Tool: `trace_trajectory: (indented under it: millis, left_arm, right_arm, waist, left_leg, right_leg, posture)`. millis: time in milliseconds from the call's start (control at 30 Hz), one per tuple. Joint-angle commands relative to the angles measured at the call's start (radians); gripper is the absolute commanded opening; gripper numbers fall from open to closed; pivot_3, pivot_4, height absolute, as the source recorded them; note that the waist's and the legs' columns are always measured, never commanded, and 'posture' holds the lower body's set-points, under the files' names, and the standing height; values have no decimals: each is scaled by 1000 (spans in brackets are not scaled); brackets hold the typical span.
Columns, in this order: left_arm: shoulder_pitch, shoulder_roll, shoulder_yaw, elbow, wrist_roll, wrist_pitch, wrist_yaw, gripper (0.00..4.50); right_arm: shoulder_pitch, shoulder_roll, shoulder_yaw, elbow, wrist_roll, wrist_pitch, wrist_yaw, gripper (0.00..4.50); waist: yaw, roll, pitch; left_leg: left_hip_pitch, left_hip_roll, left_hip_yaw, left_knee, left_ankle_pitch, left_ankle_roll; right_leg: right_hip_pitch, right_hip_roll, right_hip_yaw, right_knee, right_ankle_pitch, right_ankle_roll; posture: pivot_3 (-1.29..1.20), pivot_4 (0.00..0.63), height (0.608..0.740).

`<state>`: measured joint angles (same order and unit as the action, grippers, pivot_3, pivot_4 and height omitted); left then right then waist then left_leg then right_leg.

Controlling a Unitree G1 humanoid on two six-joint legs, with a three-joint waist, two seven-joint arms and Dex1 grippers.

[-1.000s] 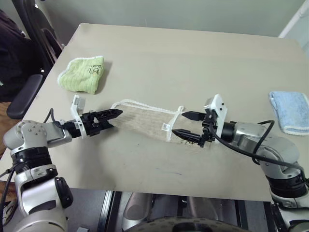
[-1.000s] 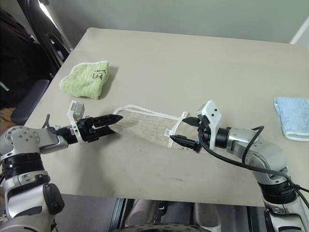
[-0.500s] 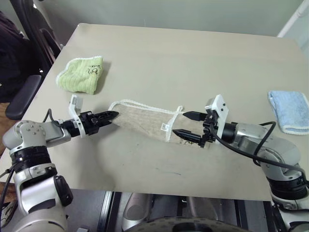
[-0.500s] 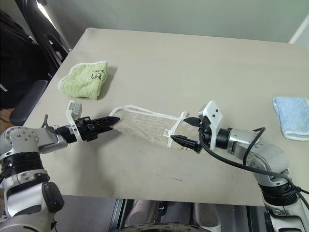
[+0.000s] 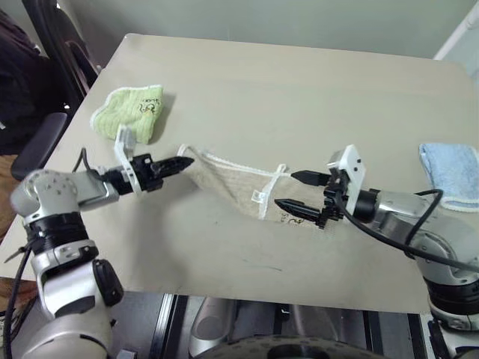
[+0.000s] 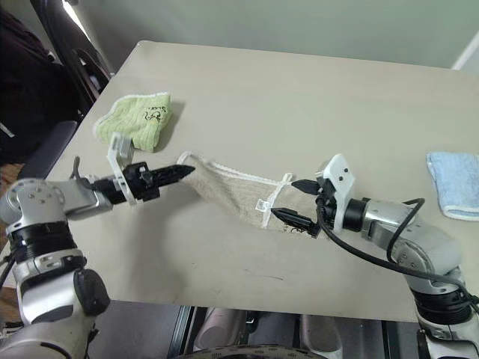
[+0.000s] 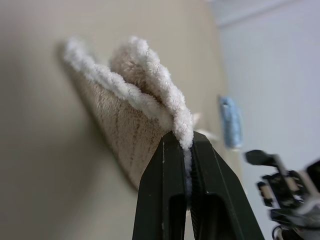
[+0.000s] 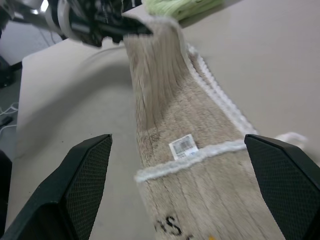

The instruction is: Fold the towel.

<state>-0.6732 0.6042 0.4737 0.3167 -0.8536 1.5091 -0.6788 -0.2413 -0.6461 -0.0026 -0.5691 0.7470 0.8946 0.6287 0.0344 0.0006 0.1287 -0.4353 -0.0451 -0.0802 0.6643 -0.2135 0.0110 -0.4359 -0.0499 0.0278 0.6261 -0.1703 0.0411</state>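
I see the white hem crossing the middle where one end is folded over, so I expect the beige towel to stay layered when I carry it.
The towel, long beige terry cloth with white edging, lies across the middle of the table. My left gripper is shut on its left end and holds that corner raised off the table. In the left wrist view the white edge is pinched between the two black fingers. My right gripper stands open at the towel's right end, one finger on each side of the hem, near a small white tag. The rest of the cloth sags down to the tabletop.
A folded lime-green towel lies at the table's back left. A light-blue towel lies at the right edge. A black chair stands beside the table's left side. The table's front edge runs close below both arms.
My left gripper has shut on the towel's left end and risen, lifting that corner off the table. The right gripper has stayed open at the right end.
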Motion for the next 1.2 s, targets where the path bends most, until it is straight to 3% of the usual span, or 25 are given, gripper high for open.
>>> trace_trajectory:
  millis: [33, 300, 600, 800, 1200]
  left_arm:
    - [-62, -13, -90, -125, -60, 33, -46, 10]
    - [-119, -57, -241, -290, -152, 93, -103, 10]
    - [-142, -129, -472, -234, -103, 13, -192, 10]
    - [-149, -283, -654, -136, -6, -104, -227, 10]
    - [-158, -384, -687, -20, 109, -254, -258, 10]
  right_arm:
    - [20, -31, -79, -58, 40, 14, -9, 4500]
    - [90, -59, -197, -115, 83, 38, -66, 4500]
    - [182, -92, -354, -156, 135, 61, -127, 4500]
    - [250, -114, -473, -183, 166, 71, -172, 4500]
    - [347, -115, -537, -262, 230, 80, -259, 4500]
  waist:
    - [-1, 0, 0]
    - [-6, -1, 1]
    - [2, -2, 1]
    - [9, -3, 2]
    - [5, -3, 2]
  left_leg:
    - [0, 0, 0, 0, 0, 0]
    - [1, 2, 2, 0, 2, 3]
    - [1, 1, 2, 1, 3, 6]
    - [1, -1, 1, 2, 3, 7]
    - [0, -1, 3, 1, 3, 9]
  right_leg:
    - [0, 0, 0, 0, 0, 0]
    - [0, 0, 0, 0, -1, 3]
    - [3, 0, 1, 0, -4, 17]
    - [4, -2, 1, 0, -3, 19]
    - [4, -2, 2, -1, -4, 30]
  posture:
    - [0, 150, 733]
    - [0, 150, 733]
    - [0, 150, 733]
    - [0, 150, 733]
    - [0, 150, 733]
